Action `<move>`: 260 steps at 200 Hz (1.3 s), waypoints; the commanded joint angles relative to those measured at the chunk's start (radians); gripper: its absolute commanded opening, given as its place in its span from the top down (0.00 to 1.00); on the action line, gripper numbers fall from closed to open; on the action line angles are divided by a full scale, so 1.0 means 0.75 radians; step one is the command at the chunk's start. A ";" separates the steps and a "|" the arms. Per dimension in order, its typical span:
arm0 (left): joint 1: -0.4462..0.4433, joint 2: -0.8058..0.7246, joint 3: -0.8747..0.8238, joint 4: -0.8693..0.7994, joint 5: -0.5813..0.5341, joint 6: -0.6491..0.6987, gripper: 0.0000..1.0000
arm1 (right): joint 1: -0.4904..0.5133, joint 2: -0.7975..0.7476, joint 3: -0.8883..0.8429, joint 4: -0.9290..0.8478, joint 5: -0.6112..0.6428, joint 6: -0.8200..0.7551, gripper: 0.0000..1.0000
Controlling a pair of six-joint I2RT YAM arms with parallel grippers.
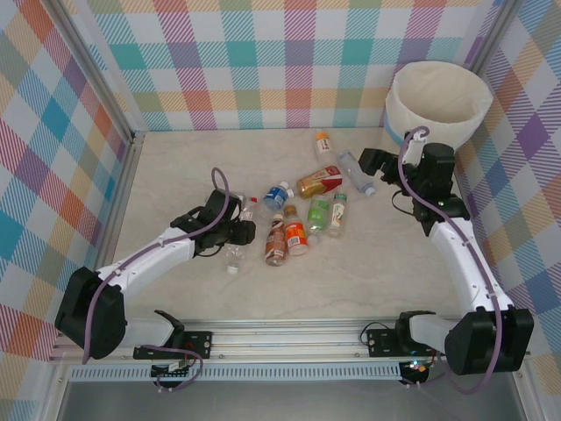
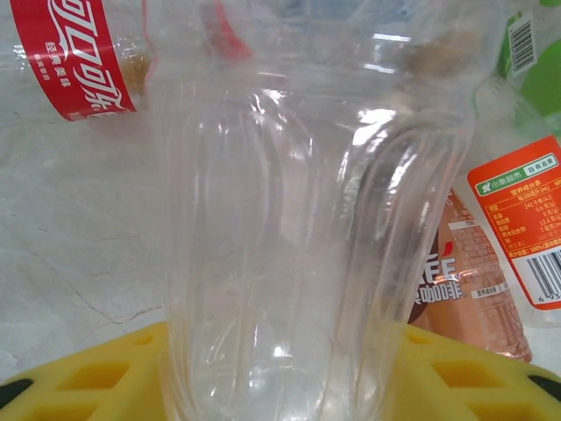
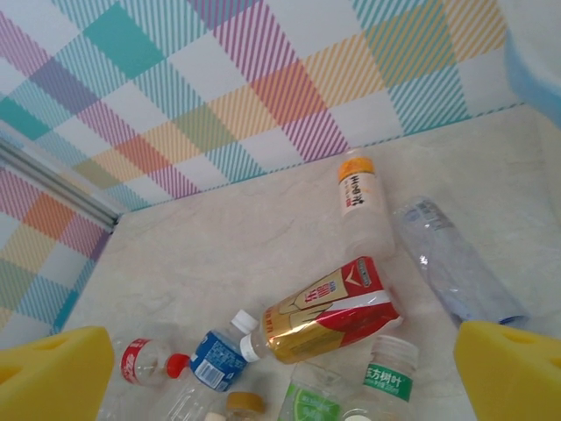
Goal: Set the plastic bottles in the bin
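The bin (image 1: pixel 438 101) is beyond my left gripper's reach, so I should next pass the clear bottle (image 1: pixel 233 257) it holds to my open right gripper over the middle of the table.
Several plastic bottles lie in a loose cluster mid-table, among them a red-and-gold one (image 1: pixel 319 182), a blue-labelled one (image 1: pixel 277 196), and a brown one (image 1: pixel 275 239) beside an orange one (image 1: pixel 295 235). My left gripper (image 1: pixel 239 232) is low at the cluster's left edge, shut on a clear unlabelled bottle (image 1: pixel 234 256). In the left wrist view that clear bottle (image 2: pixel 298 246) sits between the yellow fingers (image 2: pixel 88 377). My right gripper (image 1: pixel 372 162) hangs open above a bluish clear bottle (image 1: pixel 358 173), with nothing between its fingers (image 3: pixel 513 368). The bin (image 1: pixel 438 101) stands at the back right.
A small orange-capped bottle (image 1: pixel 323 143) lies next to the red-and-gold one, near the back wall. Checked walls close the table at the back and both sides. A red-labelled cola bottle (image 2: pixel 79 57) lies just beyond the held one. Bare tabletop (image 1: pixel 175 167) spreads at the left and along the front.
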 commanded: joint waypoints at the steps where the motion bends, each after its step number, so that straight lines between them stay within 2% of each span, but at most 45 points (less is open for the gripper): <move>1: -0.002 -0.056 0.029 0.110 0.045 -0.075 0.48 | 0.025 -0.034 -0.083 0.156 -0.175 0.039 0.00; 25: 0.002 -0.137 0.016 0.391 0.065 -0.207 0.51 | 0.137 0.002 -0.145 0.280 -0.277 0.028 0.00; 52: 0.005 -0.118 0.057 0.639 0.173 -0.319 0.53 | 0.357 0.102 -0.208 0.460 -0.329 0.026 0.00; 75: 0.004 -0.047 0.143 0.734 0.310 -0.388 0.54 | 0.556 0.224 -0.195 0.528 -0.348 -0.016 0.00; 96: 0.004 0.009 0.200 0.793 0.411 -0.445 0.54 | 0.656 0.320 -0.216 0.730 -0.395 0.034 0.00; 116: 0.004 0.043 0.235 0.827 0.471 -0.486 0.54 | 0.733 0.365 -0.168 0.664 -0.331 -0.104 0.00; 147: 0.004 0.075 0.242 0.899 0.537 -0.549 0.55 | 0.754 0.433 -0.144 0.713 -0.260 -0.100 0.00; 179: 0.004 0.080 0.242 0.891 0.525 -0.557 0.55 | 0.760 0.459 -0.135 0.797 -0.218 -0.077 0.01; 194: 0.004 0.082 0.239 0.878 0.520 -0.555 0.55 | 0.760 0.454 -0.133 0.804 -0.192 -0.075 0.15; 211: 0.004 0.086 0.246 0.860 0.522 -0.546 0.54 | 0.760 0.442 -0.135 0.800 -0.181 -0.083 0.26; 237: 0.004 0.091 0.254 0.831 0.525 -0.531 0.50 | 0.760 0.422 -0.131 0.769 -0.166 -0.103 0.36; 249: 0.006 0.090 0.256 0.826 0.523 -0.533 0.45 | 0.761 0.414 -0.129 0.751 -0.158 -0.119 0.39; 260: 0.006 0.085 0.260 0.804 0.506 -0.545 0.34 | 0.760 0.409 -0.129 0.735 -0.141 -0.130 0.40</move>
